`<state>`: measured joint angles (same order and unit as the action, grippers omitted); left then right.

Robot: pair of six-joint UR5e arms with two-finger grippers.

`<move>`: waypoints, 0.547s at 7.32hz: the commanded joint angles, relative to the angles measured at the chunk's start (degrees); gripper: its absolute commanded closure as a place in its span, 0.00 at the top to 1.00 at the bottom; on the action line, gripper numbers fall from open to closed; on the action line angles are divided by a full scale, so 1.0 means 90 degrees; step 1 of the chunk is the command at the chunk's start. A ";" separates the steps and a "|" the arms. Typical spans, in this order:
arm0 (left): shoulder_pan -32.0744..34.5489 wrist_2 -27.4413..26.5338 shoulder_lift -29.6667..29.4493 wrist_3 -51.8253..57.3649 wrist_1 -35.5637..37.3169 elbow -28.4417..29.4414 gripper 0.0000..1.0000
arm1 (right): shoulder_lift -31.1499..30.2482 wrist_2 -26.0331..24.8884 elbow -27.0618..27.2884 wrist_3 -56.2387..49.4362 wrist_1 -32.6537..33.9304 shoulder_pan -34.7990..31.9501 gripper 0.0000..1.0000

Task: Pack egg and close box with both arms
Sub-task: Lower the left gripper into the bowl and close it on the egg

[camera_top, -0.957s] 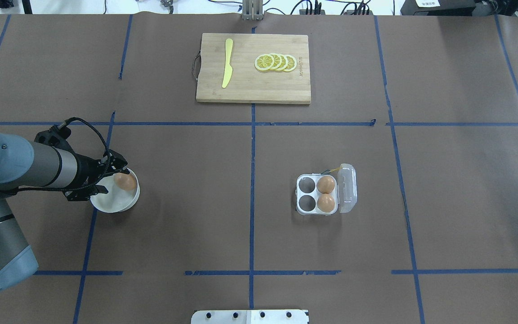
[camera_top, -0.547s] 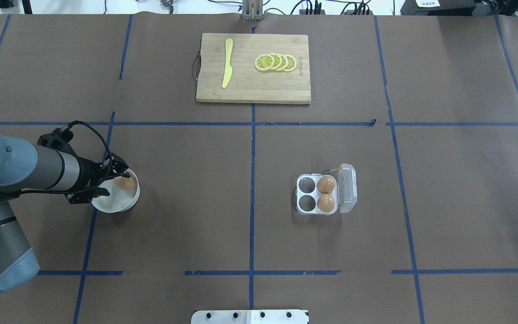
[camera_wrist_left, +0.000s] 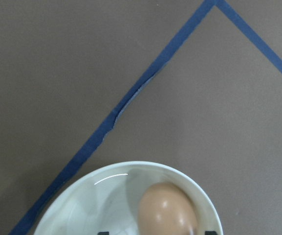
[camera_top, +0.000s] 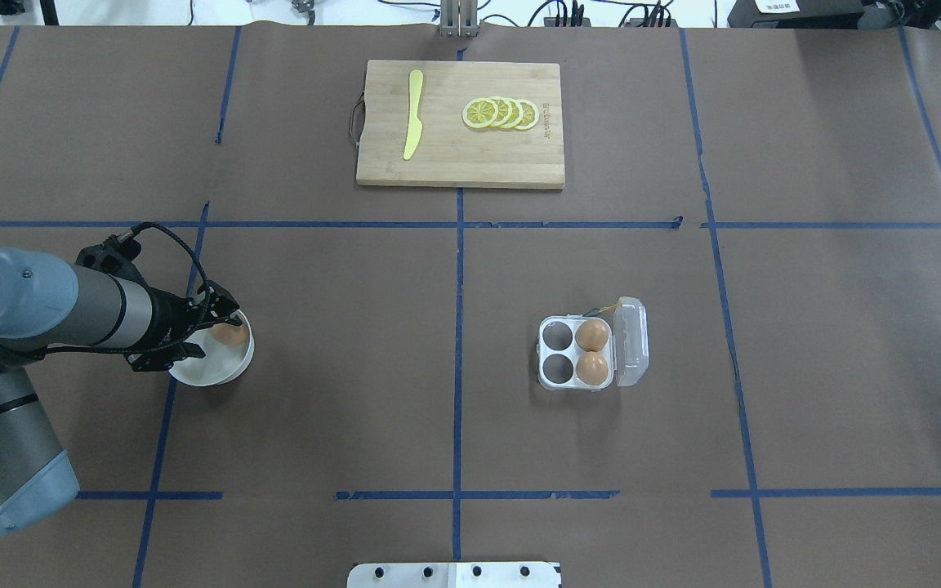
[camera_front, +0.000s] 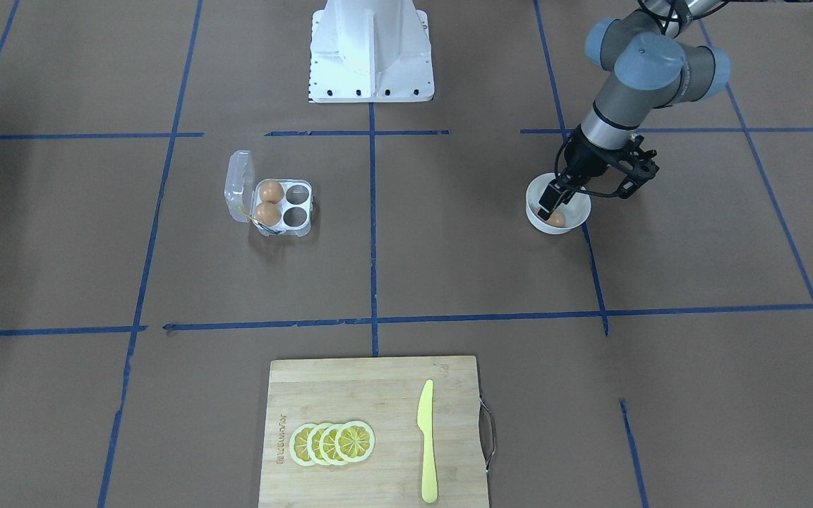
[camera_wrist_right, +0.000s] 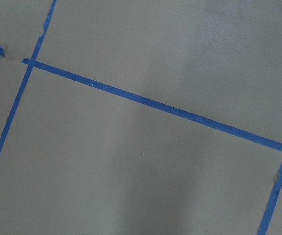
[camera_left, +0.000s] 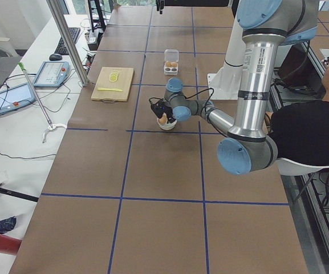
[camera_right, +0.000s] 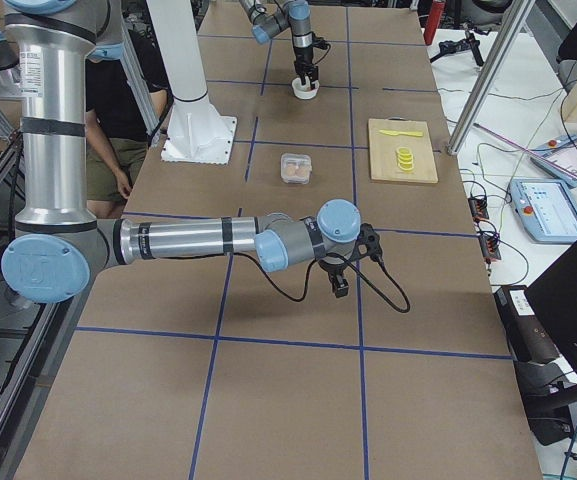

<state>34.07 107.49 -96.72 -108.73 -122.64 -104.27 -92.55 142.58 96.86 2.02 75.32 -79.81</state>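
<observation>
The bowl's clear white bottom (camera_wrist_left: 112, 206) can be seen next to the orange-brown egg, so I should expect an empty white bowl (camera_front: 579, 212) once I lift the egg out.
An orange-brown egg (camera_top: 230, 335) lies in a white bowl (camera_top: 207, 372) at the table's left; it also shows in the front view (camera_front: 555, 220) and the left wrist view (camera_wrist_left: 167, 210). My left gripper (camera_top: 221, 333) reaches down into the bowl, open, with a black fingertip on either side of the egg and not closed on it. The clear box (camera_top: 543, 361) stands right of centre with its lid (camera_top: 632, 339) open. Two eggs (camera_top: 592, 334) fill its right cells and the two left cells are empty. My right gripper (camera_right: 340, 290) shows in the exterior right view and at the top of the left view, high over bare table.
A wooden cutting board (camera_top: 461, 155) with a yellow knife (camera_top: 413, 114) and lemon slices (camera_top: 501, 113) lies at the far middle. The white pedestal base (camera_front: 371, 49) stands at the robot's side. Blue tape lines cross the brown table cover.
My left gripper has sunk lower into the bowl around the egg, and the left arm has shifted slightly to the right. The egg, the bowl and the box have stayed where they were.
</observation>
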 commanded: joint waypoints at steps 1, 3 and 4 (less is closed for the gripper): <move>-0.0016 0.0000 -0.0064 0.0049 0.0110 0.0062 0.68 | 0.0000 0.0008 0.0000 0.0000 0.0000 0.0000 1.00; -0.0016 0.0000 -0.0171 0.0069 0.0179 0.0149 0.64 | 0.0000 0.0008 0.0000 0.0000 0.0000 0.0000 1.00; -0.0016 0.0000 -0.0336 0.0098 0.0547 0.0131 0.62 | 0.0000 0.0008 -0.0010 0.0000 0.0000 0.0000 1.00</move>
<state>33.93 107.49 -98.30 -108.10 -120.44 -103.20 -92.55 142.65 96.83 2.02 75.32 -79.81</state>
